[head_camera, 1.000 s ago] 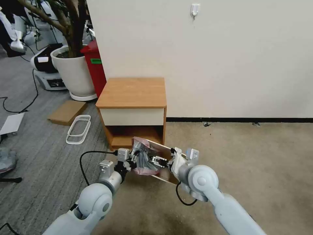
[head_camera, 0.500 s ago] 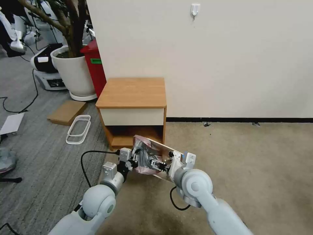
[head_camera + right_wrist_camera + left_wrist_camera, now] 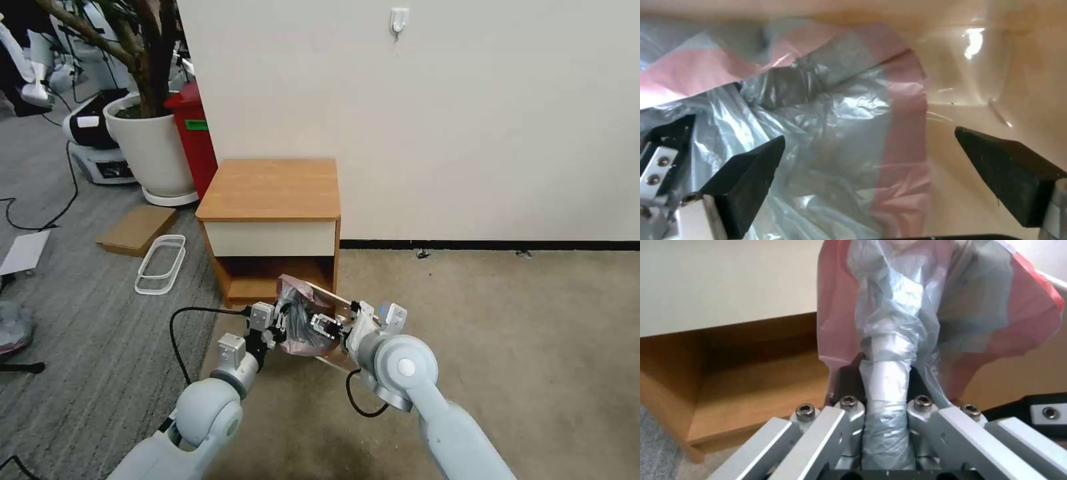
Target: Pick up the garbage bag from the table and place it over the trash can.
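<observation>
The pink edge is wrinkled and loose over the trash can's inside, so it will come up freely and fold limply when I lift.
The garbage bag (image 3: 301,319), grey plastic with a pink-red edge, hangs crumpled between my two grippers, low in front of the table (image 3: 270,190). My left gripper (image 3: 277,325) is shut on a twisted strand of the garbage bag (image 3: 916,306), which runs between its fingers (image 3: 849,380). My right gripper (image 3: 325,327) is open, its black fingertips (image 3: 751,166) spread either side of the garbage bag (image 3: 831,133) without pinching it. The cream trash can (image 3: 337,301) stands tilted just behind the bag. Its smooth inner wall (image 3: 991,66) shows past the right fingers.
The wall stands right behind the table. To the left are a large white plant pot (image 3: 150,143), a tall red bin (image 3: 193,133), flat cardboard (image 3: 137,227), a white frame (image 3: 160,263) and floor cables (image 3: 40,213). Open beige carpet (image 3: 520,320) lies to the right.
Both grippers and the bag have shifted a little right and toward the table. The left gripper stays shut on the bag, and the right arm's elbow has swung slightly.
</observation>
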You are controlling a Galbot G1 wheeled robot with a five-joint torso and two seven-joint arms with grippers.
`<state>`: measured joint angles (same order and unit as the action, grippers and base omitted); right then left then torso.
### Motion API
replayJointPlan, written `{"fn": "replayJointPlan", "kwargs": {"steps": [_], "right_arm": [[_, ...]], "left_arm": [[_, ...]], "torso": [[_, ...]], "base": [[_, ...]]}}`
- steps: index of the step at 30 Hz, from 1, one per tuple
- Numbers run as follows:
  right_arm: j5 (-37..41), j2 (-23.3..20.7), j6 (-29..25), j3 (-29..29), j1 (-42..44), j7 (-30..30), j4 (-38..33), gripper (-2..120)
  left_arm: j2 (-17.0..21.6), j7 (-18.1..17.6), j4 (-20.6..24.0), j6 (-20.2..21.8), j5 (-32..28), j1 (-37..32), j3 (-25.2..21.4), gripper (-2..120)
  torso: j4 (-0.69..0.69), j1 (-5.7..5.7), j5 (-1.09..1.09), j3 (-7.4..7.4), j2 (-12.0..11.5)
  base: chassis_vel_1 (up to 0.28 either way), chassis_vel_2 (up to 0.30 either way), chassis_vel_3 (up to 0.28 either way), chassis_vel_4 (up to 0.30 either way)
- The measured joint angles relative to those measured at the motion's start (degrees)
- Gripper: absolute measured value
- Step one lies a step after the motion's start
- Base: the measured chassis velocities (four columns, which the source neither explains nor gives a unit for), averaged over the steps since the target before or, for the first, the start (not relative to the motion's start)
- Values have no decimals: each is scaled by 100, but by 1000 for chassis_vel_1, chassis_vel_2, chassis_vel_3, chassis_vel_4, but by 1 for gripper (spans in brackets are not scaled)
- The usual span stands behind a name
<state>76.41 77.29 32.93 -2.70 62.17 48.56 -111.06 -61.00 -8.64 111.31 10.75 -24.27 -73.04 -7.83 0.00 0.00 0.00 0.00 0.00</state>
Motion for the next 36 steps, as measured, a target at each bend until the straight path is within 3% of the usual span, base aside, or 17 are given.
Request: {"fn": "replayJointPlan", "kwargs": {"steps": [18, 36], "right_arm": [[114, 50, 93, -24, 88, 33, 35, 93], [266, 101, -2, -85, 62, 13, 6, 30]], "left_arm": [[-21, 31, -37, -152, 92, -10, -36, 7], [-2, 19, -87, -177, 94, 16, -57, 7]], "torso": [[0, 0, 0, 0, 0], [0, 0, 0, 0, 0]], "base": [[0, 0, 0, 0], [0, 0, 0, 0]]}}
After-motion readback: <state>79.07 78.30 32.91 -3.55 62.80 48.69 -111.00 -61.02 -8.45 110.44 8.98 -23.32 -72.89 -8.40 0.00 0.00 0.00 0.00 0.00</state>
